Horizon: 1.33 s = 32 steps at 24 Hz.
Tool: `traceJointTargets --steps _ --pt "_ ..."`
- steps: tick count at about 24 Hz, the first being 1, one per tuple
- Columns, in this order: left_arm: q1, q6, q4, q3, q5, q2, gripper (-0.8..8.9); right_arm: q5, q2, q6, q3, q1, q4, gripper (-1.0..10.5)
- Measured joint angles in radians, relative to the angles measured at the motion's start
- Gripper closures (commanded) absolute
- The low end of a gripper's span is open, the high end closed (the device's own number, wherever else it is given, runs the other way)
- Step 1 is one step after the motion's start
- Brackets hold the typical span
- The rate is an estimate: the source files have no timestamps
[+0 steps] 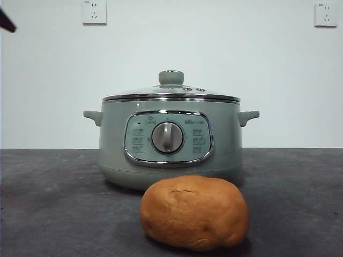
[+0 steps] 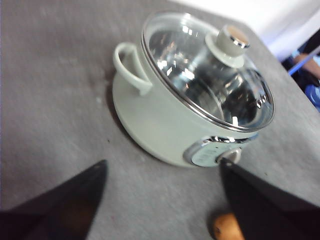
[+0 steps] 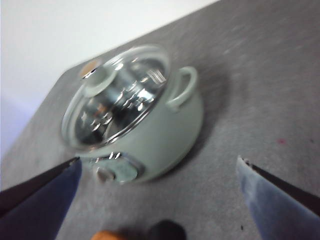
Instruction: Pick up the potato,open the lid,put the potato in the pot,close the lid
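Note:
The glass lid (image 1: 171, 91) just rests with its plain round edge (image 1: 171, 97) on the pot's rim. I expect it to come off whole when I lift the green knob.
The orange-brown potato (image 1: 194, 213) lies on the dark table in front of the pot (image 1: 170, 142). The pale green pot stands upright with its dial facing the camera. The glass lid (image 1: 171, 94) with its green knob sits shut on the pot. My left gripper (image 2: 162, 165) is open and empty, in the air to one side of the pot (image 2: 155, 120); a sliver of the potato (image 2: 227, 227) shows by one jaw. My right gripper (image 3: 159, 160) is open and empty, in the air on the pot's (image 3: 165, 135) other side. The potato's edge (image 3: 106, 235) just shows there.
The grey table (image 1: 48, 203) runs back to a white wall with two sockets (image 1: 94, 12). An arm's black tip (image 1: 6, 21) shows at the top left corner of the front view. A small dark round shape (image 3: 167, 231) shows next to the potato in the right wrist view.

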Motion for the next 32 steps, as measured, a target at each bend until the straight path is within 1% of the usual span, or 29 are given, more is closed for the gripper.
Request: traceJointTargets --steps 2,5,9,13,15,17,22,26,29,32 --pt "0.0 0.008 -0.042 0.062 0.021 0.077 2.69 -0.032 0.071 -0.052 0.065 0.0 -0.053 3.1" --pt "-0.002 0.045 -0.119 0.163 0.033 0.17 2.7 -0.058 0.184 -0.138 0.169 0.0 -0.154 3.1" --pt "-0.017 0.115 -0.217 0.294 0.034 0.256 2.7 -0.063 0.327 -0.245 0.286 0.018 -0.278 3.1" --pt "-0.032 0.186 -0.281 0.371 0.034 0.302 2.7 -0.063 0.441 -0.312 0.369 0.068 -0.366 3.1" --pt "-0.044 0.22 -0.296 0.386 0.035 0.31 2.7 -0.06 0.521 -0.349 0.414 0.136 -0.391 3.2" --pt "-0.053 0.238 -0.316 0.386 0.034 0.311 2.7 -0.032 0.574 -0.365 0.428 0.23 -0.382 3.2" --pt "-0.055 0.293 -0.369 0.386 0.034 0.319 2.7 0.212 0.715 -0.378 0.432 0.554 -0.364 3.2" --pt "-0.056 0.324 -0.389 0.386 0.023 0.325 2.71 0.282 0.865 -0.381 0.432 0.769 -0.317 3.2" --pt "-0.055 0.33 -0.389 0.386 -0.014 0.329 2.72 0.349 0.973 -0.381 0.432 0.879 -0.291 3.2" --pt "-0.056 0.333 -0.389 0.386 -0.017 0.334 2.79 0.393 1.052 -0.383 0.432 0.935 -0.238 3.2"
